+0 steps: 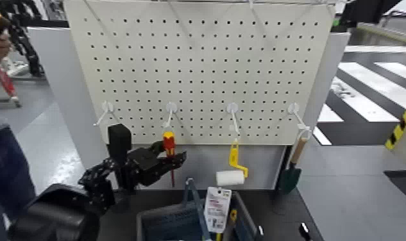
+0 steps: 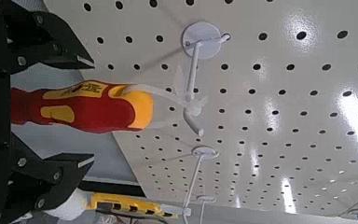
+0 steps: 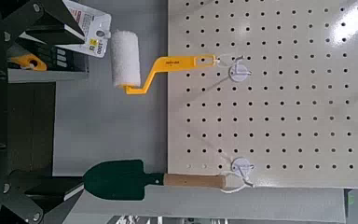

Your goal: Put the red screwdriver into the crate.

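The yellow cap is joined to the open-ended hook by a thin loop [image 2: 172,92], so I expect the red screwdriver [image 1: 169,145] to slide off together with the loop when I pull.
The red screwdriver [image 1: 169,145] hangs by its yellow cap from the second hook of the white pegboard [image 1: 205,64]. My left gripper [image 1: 166,155] is open, with a finger on either side of the handle and a gap on each side. In the left wrist view the handle [image 2: 84,105] lies between the two dark fingers [image 2: 51,51]. The dark grey-blue crate [image 1: 170,223] stands below, at the front, with its thin upright handle [image 1: 194,195]. My right gripper [image 3: 9,112] is open and empty, facing the pegboard from farther off.
A yellow-handled paint roller [image 1: 233,168] and a green trowel [image 1: 291,168] hang on the hooks to the right. A white tag [image 1: 217,208] hangs over the crate. A person [image 1: 0,160] stands at the far left.
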Controlling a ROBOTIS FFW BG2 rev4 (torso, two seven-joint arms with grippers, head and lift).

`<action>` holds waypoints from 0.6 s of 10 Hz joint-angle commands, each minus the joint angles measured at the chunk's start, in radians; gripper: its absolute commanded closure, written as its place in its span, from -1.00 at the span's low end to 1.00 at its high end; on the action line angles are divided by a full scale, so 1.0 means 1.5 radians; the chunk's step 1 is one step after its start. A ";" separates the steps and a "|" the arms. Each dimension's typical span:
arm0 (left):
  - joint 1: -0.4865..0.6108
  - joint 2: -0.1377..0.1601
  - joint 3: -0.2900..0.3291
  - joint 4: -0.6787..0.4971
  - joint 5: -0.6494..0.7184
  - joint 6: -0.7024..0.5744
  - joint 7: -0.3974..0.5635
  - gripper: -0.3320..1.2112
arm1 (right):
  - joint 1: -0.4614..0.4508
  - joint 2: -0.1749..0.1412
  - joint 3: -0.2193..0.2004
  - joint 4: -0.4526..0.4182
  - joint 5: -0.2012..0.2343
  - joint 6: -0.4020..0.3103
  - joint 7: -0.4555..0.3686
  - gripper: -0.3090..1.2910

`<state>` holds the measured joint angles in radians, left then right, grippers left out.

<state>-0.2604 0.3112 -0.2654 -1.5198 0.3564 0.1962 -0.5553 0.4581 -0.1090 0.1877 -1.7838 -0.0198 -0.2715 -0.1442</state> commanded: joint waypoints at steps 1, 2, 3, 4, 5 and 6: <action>0.004 -0.003 0.006 -0.015 0.000 0.007 0.002 0.87 | 0.000 0.001 -0.001 -0.001 0.000 -0.001 0.000 -0.37; 0.005 -0.003 0.009 -0.022 -0.002 0.010 0.002 0.93 | 0.000 0.001 -0.001 -0.001 0.000 -0.001 0.000 -0.37; 0.007 -0.003 0.012 -0.025 -0.002 0.009 0.002 0.98 | 0.001 0.001 0.000 -0.001 0.000 -0.001 0.000 -0.37; 0.010 -0.004 0.015 -0.030 -0.001 0.009 0.002 0.98 | 0.001 0.001 0.000 -0.001 0.000 -0.001 0.000 -0.37; 0.015 -0.005 0.020 -0.036 -0.001 0.013 0.002 0.97 | 0.001 0.001 0.000 -0.001 0.000 -0.001 0.000 -0.37; 0.021 -0.006 0.024 -0.042 0.000 0.014 0.002 0.97 | 0.001 0.001 0.000 -0.001 0.000 0.000 0.000 -0.37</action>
<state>-0.2333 0.3034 -0.2330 -1.5779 0.3550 0.2159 -0.5531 0.4602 -0.1074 0.1871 -1.7856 -0.0199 -0.2717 -0.1442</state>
